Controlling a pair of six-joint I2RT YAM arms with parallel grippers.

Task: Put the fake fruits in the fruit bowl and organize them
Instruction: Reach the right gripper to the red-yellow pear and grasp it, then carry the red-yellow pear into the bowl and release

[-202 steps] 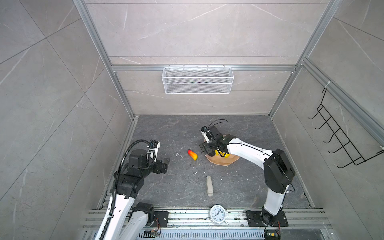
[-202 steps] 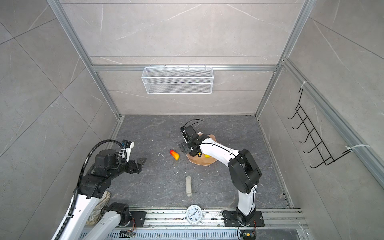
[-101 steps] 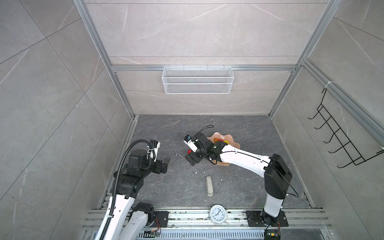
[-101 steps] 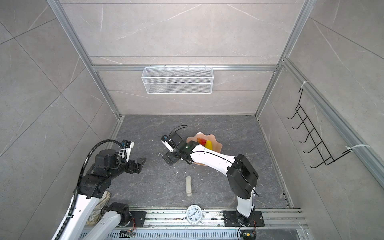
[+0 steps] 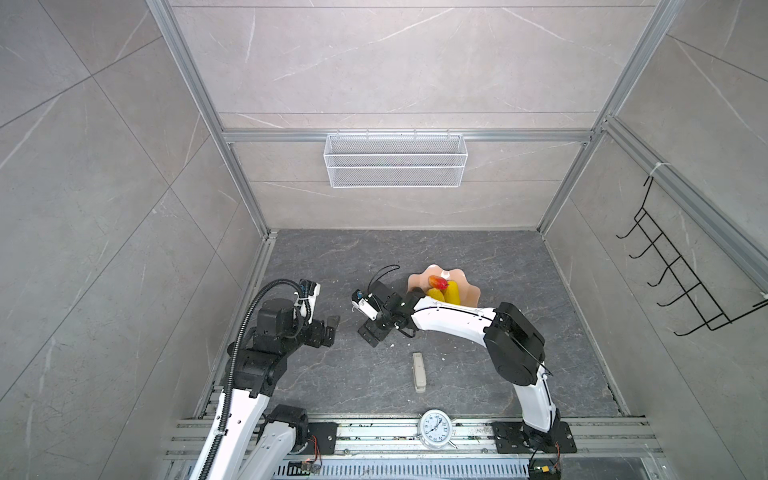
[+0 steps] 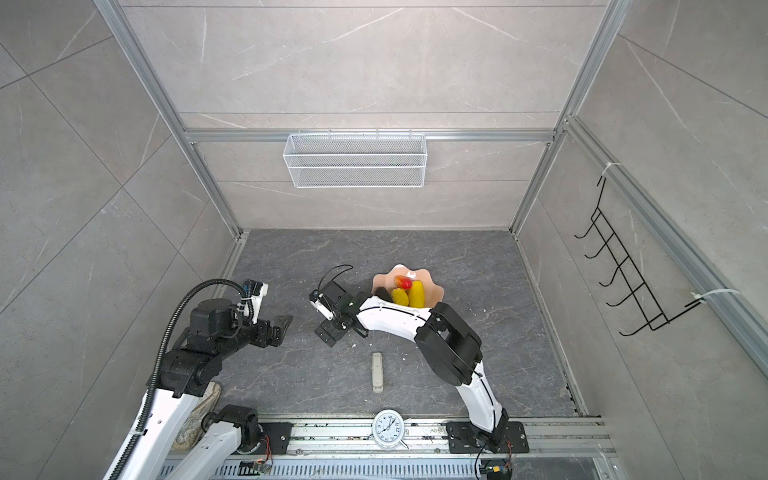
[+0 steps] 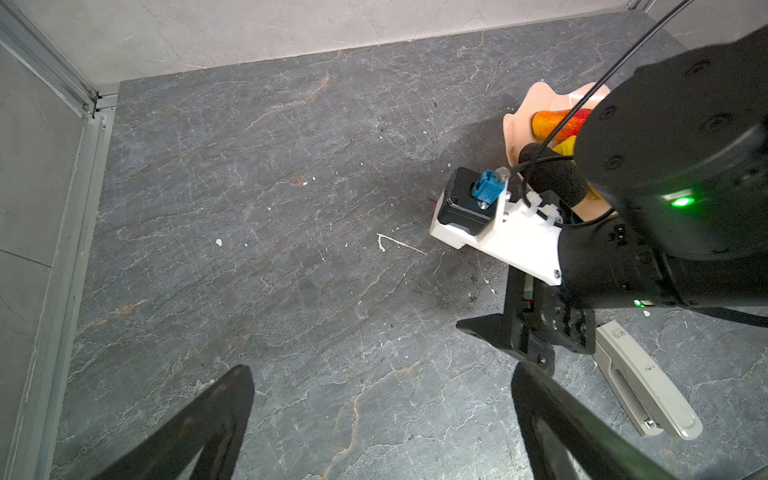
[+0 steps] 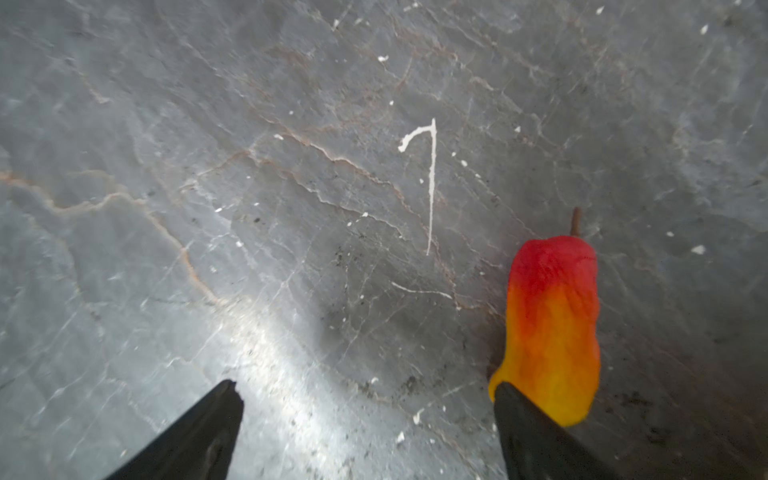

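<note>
The red-orange fruit on the floor (image 8: 554, 316) lies in the same direction as my right gripper's open fingers. I go on moving toward its body (image 8: 554, 344) until the fingers are on both sides of it.
The salmon-pink fruit bowl (image 5: 470, 296) (image 6: 436, 296) stands mid-floor. In it lie a red-orange fruit (image 5: 438, 282), two yellow fruits (image 5: 454, 293) (image 5: 434, 294) and a black oval one (image 6: 384, 295). Another red-orange fruit (image 8: 552, 332) lies on the floor; the top views hide it under my right gripper. My right gripper (image 8: 368, 392) (image 5: 372, 330) is open, low over the floor left of the bowl. The fruit lies just outside one fingertip, not between the fingers. Farther left, my left gripper (image 7: 382, 415) (image 5: 329, 328) hangs open and empty.
A beige bar-shaped device (image 5: 419, 372) (image 7: 648, 395) lies on the floor in front of the bowl. A clock (image 5: 435, 428) sits on the front rail. A white wire basket (image 5: 395, 166) hangs on the back wall, a black hook rack (image 5: 685, 286) on the right wall.
My right gripper has swung left from above the bowl and now stands low over the floor fruit, uncovering the bowl's contents. The left arm has not moved.
</note>
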